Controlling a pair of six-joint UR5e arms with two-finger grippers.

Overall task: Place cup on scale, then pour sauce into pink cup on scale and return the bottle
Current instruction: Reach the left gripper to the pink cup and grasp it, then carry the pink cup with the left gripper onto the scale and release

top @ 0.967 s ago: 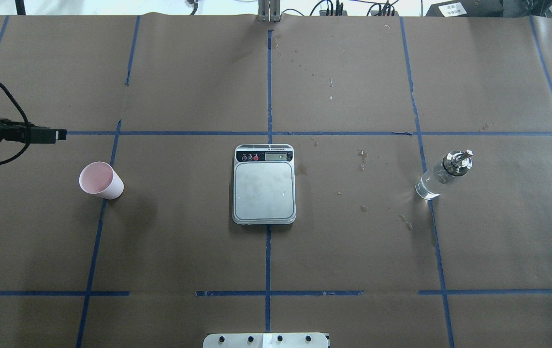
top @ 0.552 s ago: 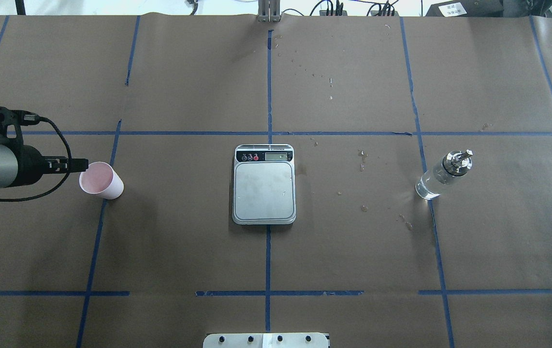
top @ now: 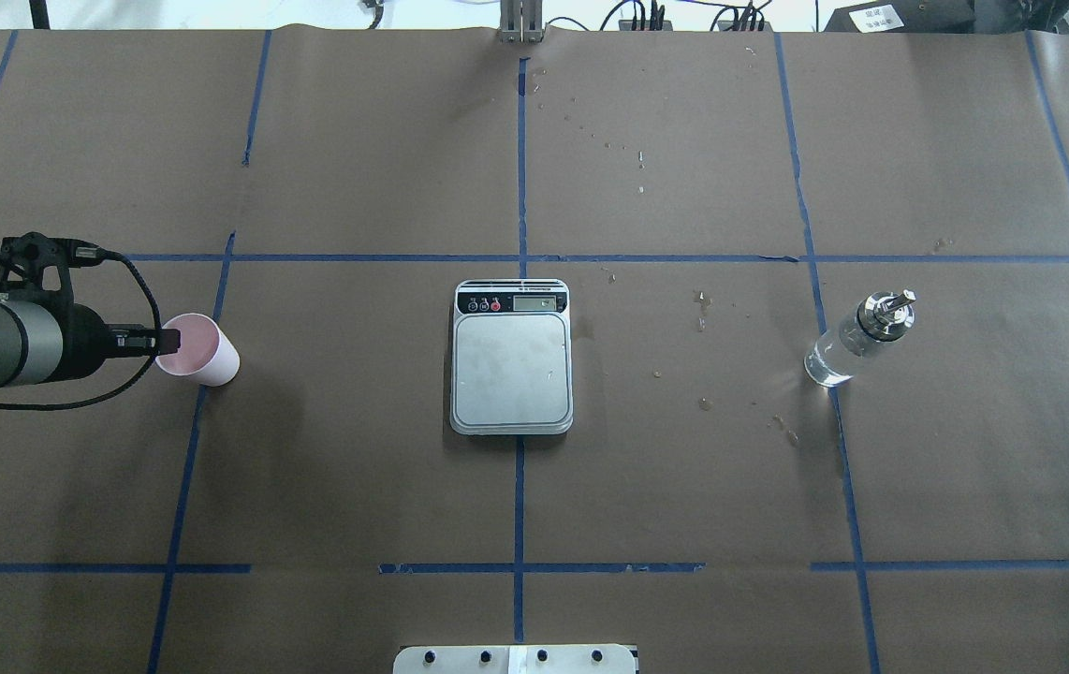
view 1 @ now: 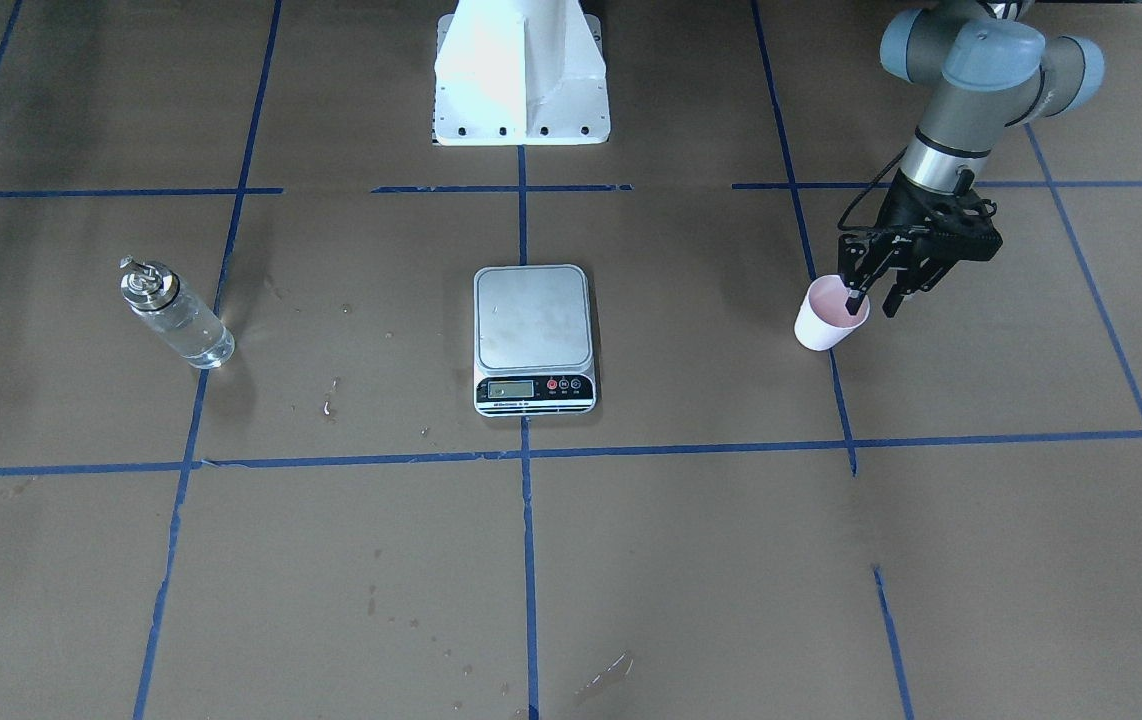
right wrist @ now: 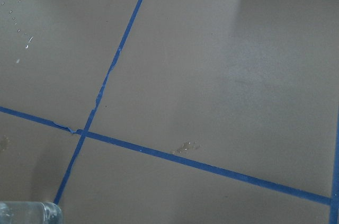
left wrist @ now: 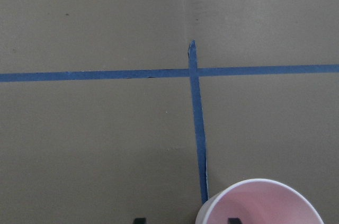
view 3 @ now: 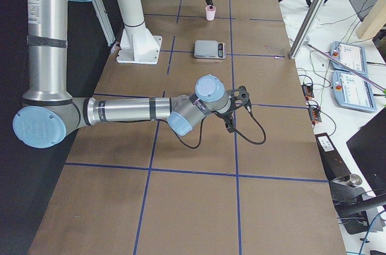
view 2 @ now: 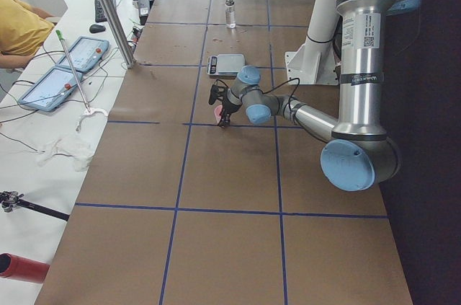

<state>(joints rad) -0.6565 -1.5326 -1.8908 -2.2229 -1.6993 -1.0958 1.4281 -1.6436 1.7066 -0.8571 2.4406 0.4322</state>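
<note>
The clear liquid [view 1: 193, 330] will come out in a thin stream when the robot tips the bottle, because the metal pourer narrows to a small spout [view 1: 128, 263].
The pale pink cup [top: 204, 354] stands upright on the brown paper, left of the scale [top: 512, 370]; it also shows in the front-facing view [view 1: 824, 328] and the left wrist view [left wrist: 262, 205]. My left gripper [view 1: 873, 303] is open and straddles the cup's rim, one finger inside and one outside. The clear glass bottle [top: 857, 339] with its metal pourer stands upright right of the scale, with clear liquid in it. The scale platform [view 1: 533, 318] is bare. My right gripper [view 3: 241, 97] shows in the exterior right view, and its tip at the top view's right edge, well above the table away from the bottle; it is open.
The white robot base plate [view 1: 521, 80] sits at the table's robot-side edge. Small wet spots [top: 701, 309] lie on the paper between scale and bottle. A metal post [view 2: 108, 9] and tablets [view 2: 57, 74] stand at the operators' side.
My left arm has swung in from the far left and come down to the cup; its fingertips now reach over the cup's rim. The cup, scale and bottle have not moved.
</note>
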